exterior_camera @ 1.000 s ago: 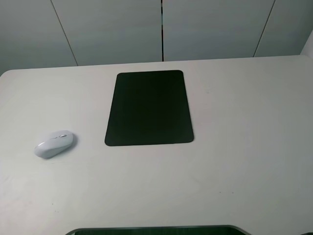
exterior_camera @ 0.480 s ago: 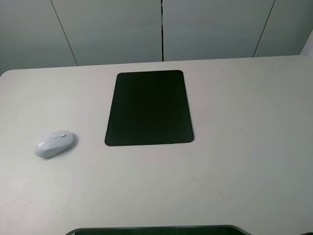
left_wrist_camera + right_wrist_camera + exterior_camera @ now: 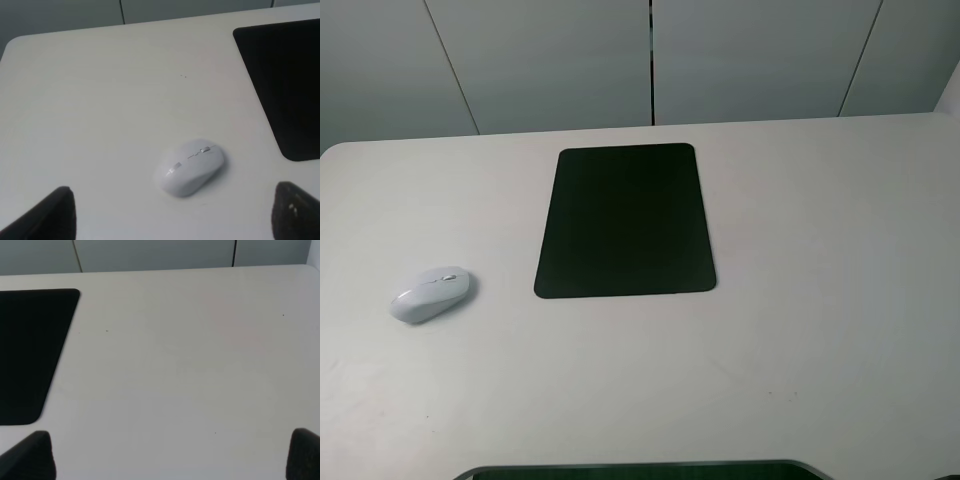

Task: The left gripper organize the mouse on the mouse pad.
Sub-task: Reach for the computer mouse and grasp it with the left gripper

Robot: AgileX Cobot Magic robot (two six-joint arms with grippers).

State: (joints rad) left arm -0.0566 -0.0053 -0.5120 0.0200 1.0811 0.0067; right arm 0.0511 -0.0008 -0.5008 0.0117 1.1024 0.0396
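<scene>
My left gripper should turn in line with the white mouse (image 3: pixel 191 167) before taking its long sides (image 3: pixel 205 179), because the mouse lies at a slant to the gripper's open fingers.
The white mouse (image 3: pixel 431 293) lies on the white table, left of the black mouse pad (image 3: pixel 625 220) and apart from it, its scroll wheel end turned toward the pad. In the left wrist view the mouse (image 3: pixel 190 167) sits just ahead of my left gripper (image 3: pixel 175 225), whose black fingers (image 3: pixel 55 215) stand wide apart and open, holding nothing. A corner of the pad (image 3: pixel 285 85) shows beside it. My right gripper (image 3: pixel 167 460) is open too, over bare table beside the pad's other edge (image 3: pixel 30 350). Neither arm appears in the high view.
The table (image 3: pixel 820 300) ends in a far edge against a grey panelled wall (image 3: pixel 650 60). A dark curved rim (image 3: pixel 640 470) runs along the table's near edge.
</scene>
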